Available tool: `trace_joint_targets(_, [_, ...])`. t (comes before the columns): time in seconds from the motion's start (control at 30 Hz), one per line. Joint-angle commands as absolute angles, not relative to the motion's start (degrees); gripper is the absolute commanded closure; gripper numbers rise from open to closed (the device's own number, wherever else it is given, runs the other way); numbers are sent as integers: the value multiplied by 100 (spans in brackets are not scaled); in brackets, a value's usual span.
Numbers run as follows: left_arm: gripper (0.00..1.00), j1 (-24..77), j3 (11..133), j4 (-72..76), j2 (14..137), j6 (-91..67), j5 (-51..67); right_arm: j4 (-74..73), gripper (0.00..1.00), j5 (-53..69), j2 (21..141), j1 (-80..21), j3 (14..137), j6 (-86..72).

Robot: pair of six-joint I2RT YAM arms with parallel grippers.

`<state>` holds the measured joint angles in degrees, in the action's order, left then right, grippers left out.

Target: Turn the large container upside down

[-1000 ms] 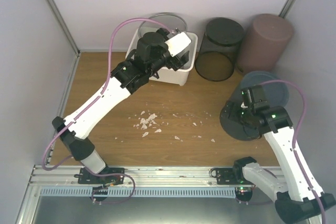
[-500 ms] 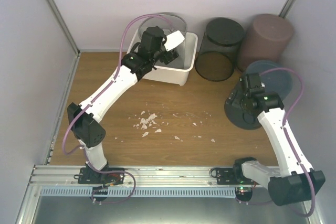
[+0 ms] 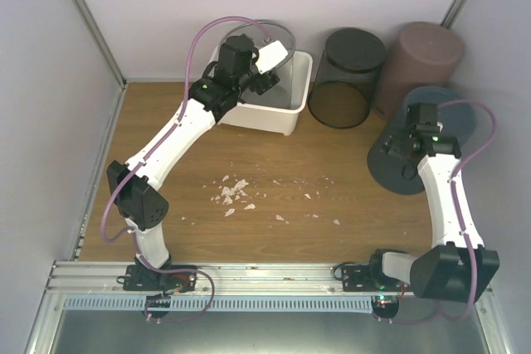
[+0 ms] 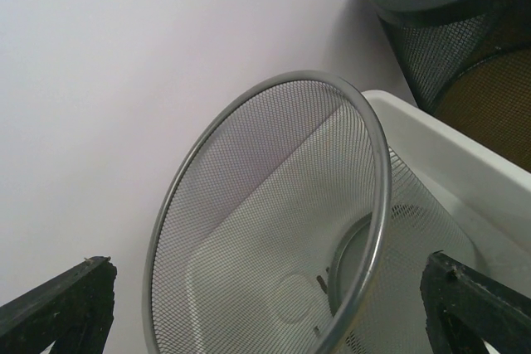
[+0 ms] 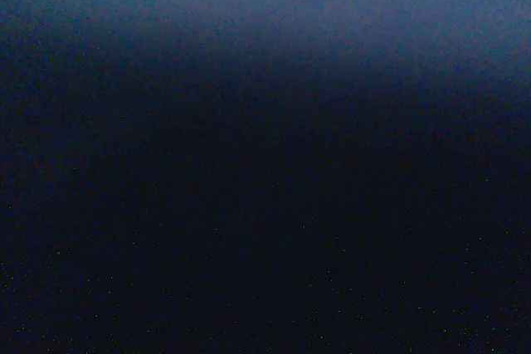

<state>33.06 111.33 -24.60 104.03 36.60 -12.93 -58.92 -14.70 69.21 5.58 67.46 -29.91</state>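
The silver mesh basket's rim [image 4: 379,213] is clear of the white bin and between open fingers. My left gripper should go on toward the rim's near edge [image 4: 338,329] and close there.
A dark blue-grey round container [image 3: 394,173] stands upside down at the right of the table, its closed base up. My right gripper [image 3: 417,137] is at this container and its fingers are hidden. The right wrist view shows only the dark container surface [image 5: 265,80]. A white rectangular bin [image 3: 278,118] stands at the back with a silver mesh basket [image 3: 278,37] tilted in it. My left gripper [image 3: 267,70] hovers over the bin, open and empty. In the left wrist view it [image 4: 265,321] faces the mesh basket [image 4: 274,221] and the bin [image 4: 465,163].
A black mesh bin [image 3: 344,76] and a brown cylinder bin [image 3: 419,64] stand at the back right, close to the dark container. The black mesh bin also shows in the left wrist view [image 4: 465,31]. Pale crumbs [image 3: 236,192] lie on the wooden table's middle. Walls close in on three sides.
My right arm has swung right and back, carrying the dark container with it and keeping it upside down. My left arm has reached further back over the white bin.
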Motion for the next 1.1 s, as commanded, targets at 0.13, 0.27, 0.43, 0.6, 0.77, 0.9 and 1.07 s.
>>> trace_joint_targets(0.13, [1, 3220, 11450, -2230, 10756, 3709, -1259, -5711, 0, -1212, 7713, 847, 7035, -2222])
trace_joint_targets(0.27, [1, 3166, 11547, -2267, 10889, 3707, -1297, -5813, 0, -1424, 7830, 1093, 7164, -2228])
trace_joint_targets(0.43, [1, 3138, 11618, -2260, 11080, 3810, -1471, -6070, 0, -1706, 7610, 1446, 7101, -2297])
trace_joint_targets(0.6, [1, 3082, 11719, -2246, 11293, 3823, -1592, -6043, 0, -1665, 7479, 1867, 7025, -2232])
trace_joint_targets(0.77, [1, 3037, 11774, -2303, 11477, 3894, -1723, -5935, 0, -1478, 7578, 1898, 6991, -2176])
trace_joint_targets(0.9, [5, 2994, 11932, -2391, 11613, 4047, -1762, -5839, 0, -1643, 7656, 2036, 6947, -1997])
trace_joint_targets(1.07, [15, 2977, 12371, -3030, 11804, 3991, -1655, -5834, 0, -1395, 7621, 2246, 6969, -1799])
